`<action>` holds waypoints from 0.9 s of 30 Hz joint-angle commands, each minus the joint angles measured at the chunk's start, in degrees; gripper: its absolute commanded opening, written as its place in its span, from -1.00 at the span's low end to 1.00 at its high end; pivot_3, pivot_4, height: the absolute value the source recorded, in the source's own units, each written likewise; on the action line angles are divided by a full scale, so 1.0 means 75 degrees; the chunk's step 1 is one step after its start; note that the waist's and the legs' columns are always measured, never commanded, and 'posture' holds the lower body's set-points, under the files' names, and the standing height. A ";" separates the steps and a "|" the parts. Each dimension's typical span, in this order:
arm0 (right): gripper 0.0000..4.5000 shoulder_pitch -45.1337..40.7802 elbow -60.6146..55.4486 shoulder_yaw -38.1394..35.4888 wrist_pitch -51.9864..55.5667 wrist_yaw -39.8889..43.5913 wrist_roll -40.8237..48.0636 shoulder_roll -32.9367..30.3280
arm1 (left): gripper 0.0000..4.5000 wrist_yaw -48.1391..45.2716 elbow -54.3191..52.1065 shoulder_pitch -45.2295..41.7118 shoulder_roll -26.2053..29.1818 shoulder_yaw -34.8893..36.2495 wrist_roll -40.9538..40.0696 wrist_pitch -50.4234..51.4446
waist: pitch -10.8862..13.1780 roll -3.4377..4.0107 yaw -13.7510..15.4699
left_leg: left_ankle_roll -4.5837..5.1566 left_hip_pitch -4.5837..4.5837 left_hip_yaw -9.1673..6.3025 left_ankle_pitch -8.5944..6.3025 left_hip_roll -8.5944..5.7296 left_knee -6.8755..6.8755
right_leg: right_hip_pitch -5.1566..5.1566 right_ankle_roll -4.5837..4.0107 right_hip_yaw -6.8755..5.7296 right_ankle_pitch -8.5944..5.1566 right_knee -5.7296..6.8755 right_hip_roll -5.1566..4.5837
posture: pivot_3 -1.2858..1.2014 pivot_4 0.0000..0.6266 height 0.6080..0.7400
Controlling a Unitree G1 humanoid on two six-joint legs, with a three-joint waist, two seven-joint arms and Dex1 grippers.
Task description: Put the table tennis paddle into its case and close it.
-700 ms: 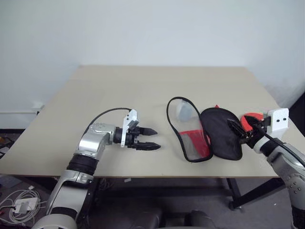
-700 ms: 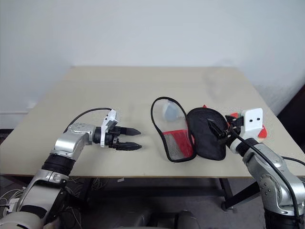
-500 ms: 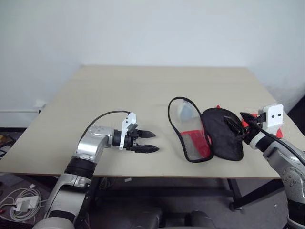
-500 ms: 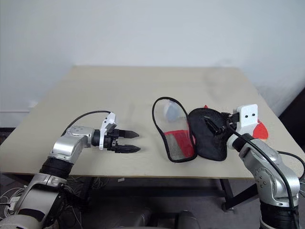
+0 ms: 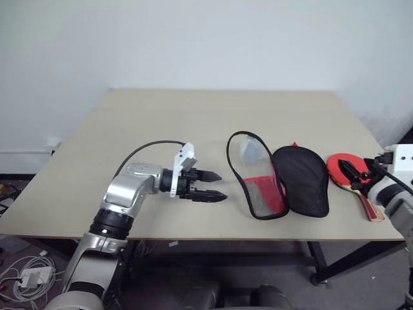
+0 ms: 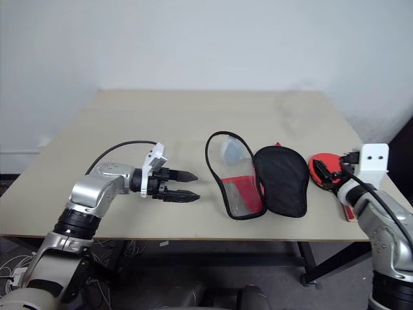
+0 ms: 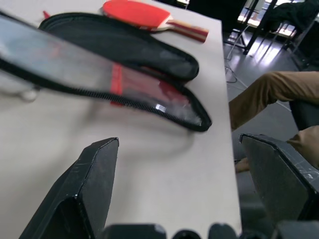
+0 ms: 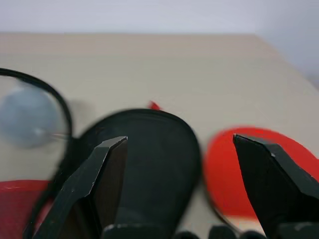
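The grey lump's shadow [image 8: 80, 112] is falling beyond the black rim, so I expect the lump [image 5: 251, 150] to stay outside the case when I fold the clear half over.
The case [image 5: 300, 179] lies unzipped and spread flat near the table's front edge, a black half on the right and a clear-and-mesh half [image 5: 253, 169] with red lining on the left. The red paddle [image 5: 338, 165] rests on the table just right of the case, its wooden handle [image 5: 370, 207] pointing toward the front edge. My right gripper [image 5: 349, 172] is open over the paddle's blade; whether it touches the blade I cannot tell. To the left of the case, my left gripper [image 5: 218, 186] is open and empty, pointing at it. In the left wrist view the case [image 7: 124, 74] lies ahead with the paddle [image 7: 134, 12] beyond it.
A small grey lump [image 5: 248, 150] sits on the table under the clear half of the case. The table [image 5: 161, 123] stretches bare behind and to the left. A person's leg in tan trousers [image 7: 264, 94] shows beyond the table's edge in the left wrist view.
My right gripper has moved right, off the black half of the case and over the paddle. My left gripper has shifted a little right toward the case.
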 commanded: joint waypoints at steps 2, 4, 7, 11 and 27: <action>0.62 -0.0151 0.0678 -0.0827 0.0705 -0.0240 0.0040 -0.0272 | 0.84 0.0119 0.0005 -0.0662 -0.0209 -0.0210 -0.0097 0.0342 | -0.0004 0.0006 -0.0001 | 0.0000 0.0001 0.0000 0.0000 0.0000 0.0000 | 0.0000 0.0000 0.0001 0.0000 0.0002 0.0001 | 0.03 -1.00 1.00; 0.62 -0.0319 0.1185 -0.0808 0.0955 -0.0262 -0.0056 -0.0387 | 0.84 -0.0001 0.0419 -0.0759 -0.0317 -0.0380 0.0026 0.0047 | -0.0012 0.0022 -0.0025 | 0.0000 0.0000 0.0001 0.0000 0.0000 -0.0002 | -0.0001 0.0000 0.0003 0.0000 0.0001 0.0000 | 0.03 -1.00 1.00; 0.62 -0.0658 0.1941 -0.0691 0.1308 -0.0200 -0.0115 -0.0539 | 0.84 -0.0154 0.0887 -0.0818 -0.0471 -0.0502 0.0118 -0.0334 | -0.0019 0.0036 -0.0125 | 0.0000 0.0003 0.0007 0.0001 0.0001 -0.0005 | 0.0013 0.0000 0.0013 0.0000 0.0001 0.0001 | 0.03 -1.00 1.00; 0.62 -0.1101 0.3065 -0.0242 0.1487 -0.0098 -0.0508 -0.0868 | 0.84 -0.0406 0.1525 -0.0868 -0.0645 -0.0685 0.0308 -0.0880 | -0.0020 0.0041 -0.0158 | -0.0001 -0.0001 0.0004 0.0003 0.0001 -0.0006 | 0.0012 -0.0002 0.0011 0.0000 0.0000 -0.0001 | 0.03 -1.00 1.00; 0.62 -0.2288 0.5230 0.1255 0.0788 0.0953 -0.1425 -0.1080 | 0.84 -0.0580 0.2568 -0.0925 -0.0859 -0.0624 0.0632 -0.1795 | -0.0021 0.0042 -0.0163 | 0.0001 -0.0002 0.0004 0.0003 -0.0001 0.0000 | 0.0015 -0.0001 0.0010 0.0001 -0.0002 -0.0005 | 0.03 -1.00 1.00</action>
